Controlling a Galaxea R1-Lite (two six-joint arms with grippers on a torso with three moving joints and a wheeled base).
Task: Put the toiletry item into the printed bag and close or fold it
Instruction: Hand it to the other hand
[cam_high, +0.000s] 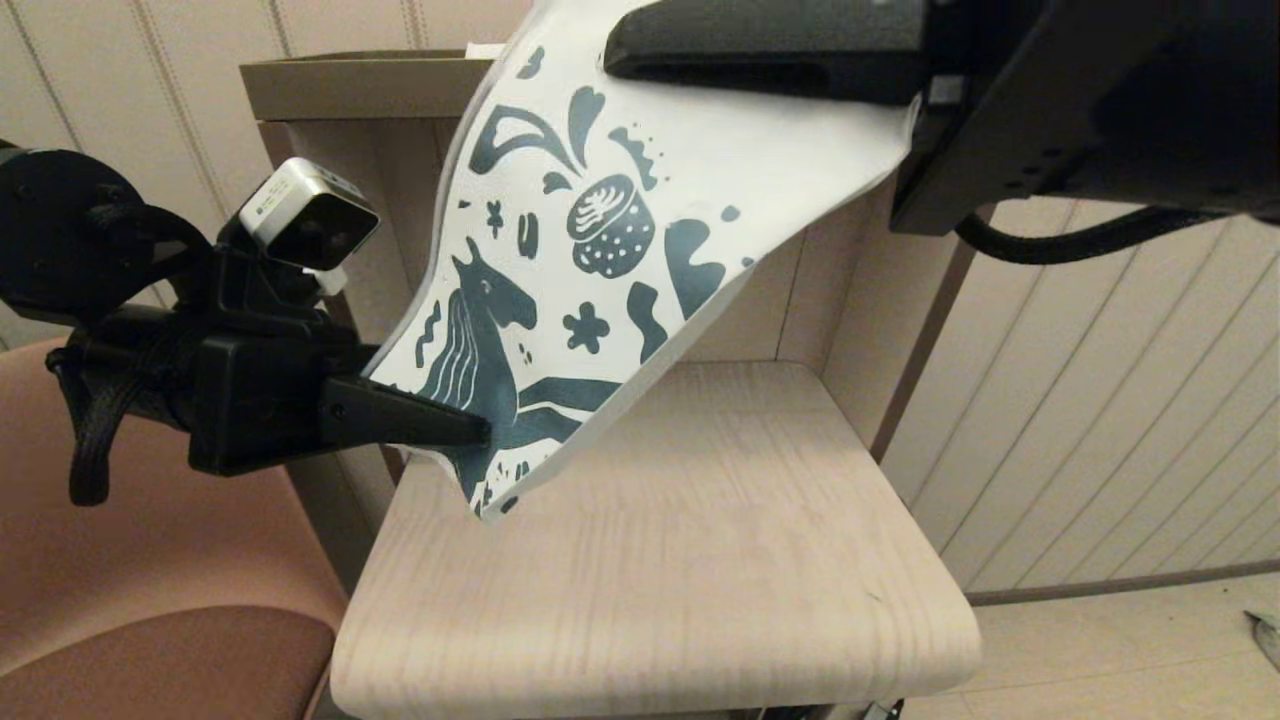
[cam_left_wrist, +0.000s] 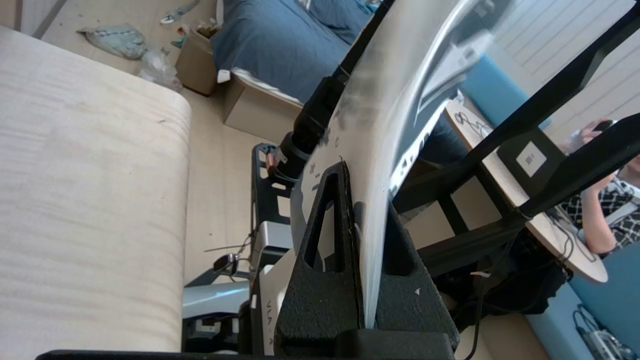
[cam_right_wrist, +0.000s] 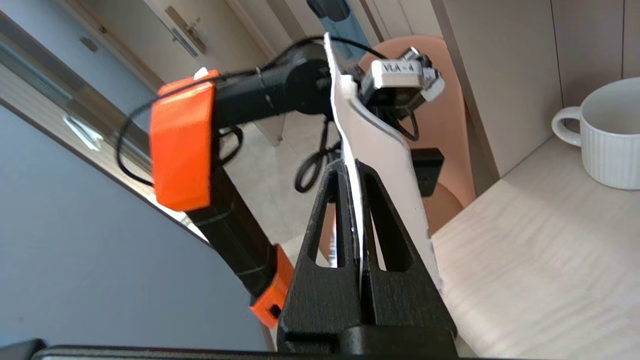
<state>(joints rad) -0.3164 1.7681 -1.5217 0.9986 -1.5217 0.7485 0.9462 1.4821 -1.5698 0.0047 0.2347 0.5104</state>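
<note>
The printed bag's opening edge (cam_high: 449, 198) slopes steeply upward, so the robot's right gripper should open, then grab the bag's plain white end (cam_high: 768, 150) once the left gripper has made the bag level.
The printed bag (cam_high: 620, 260), white with a dark teal horse and doodles, hangs in the air above the table, stretched on a slant between both grippers. My left gripper (cam_high: 480, 432) is shut on its lower corner by the horse's chest. My right gripper (cam_high: 615, 58) is shut on its upper edge near the top of the head view. In the left wrist view the bag (cam_left_wrist: 380, 150) runs edge-on between the closed fingers of the left gripper (cam_left_wrist: 362, 200). The right gripper (cam_right_wrist: 354, 170) pinches the bag (cam_right_wrist: 395, 165) the same way. The toiletry item is out of view.
A pale wooden table (cam_high: 680, 560) lies under the bag. On it, near the wall panel, stands a white ribbed mug (cam_right_wrist: 610, 140). A pink chair (cam_high: 150, 600) sits left of the table, and a brown ledge (cam_high: 350, 85) runs behind it.
</note>
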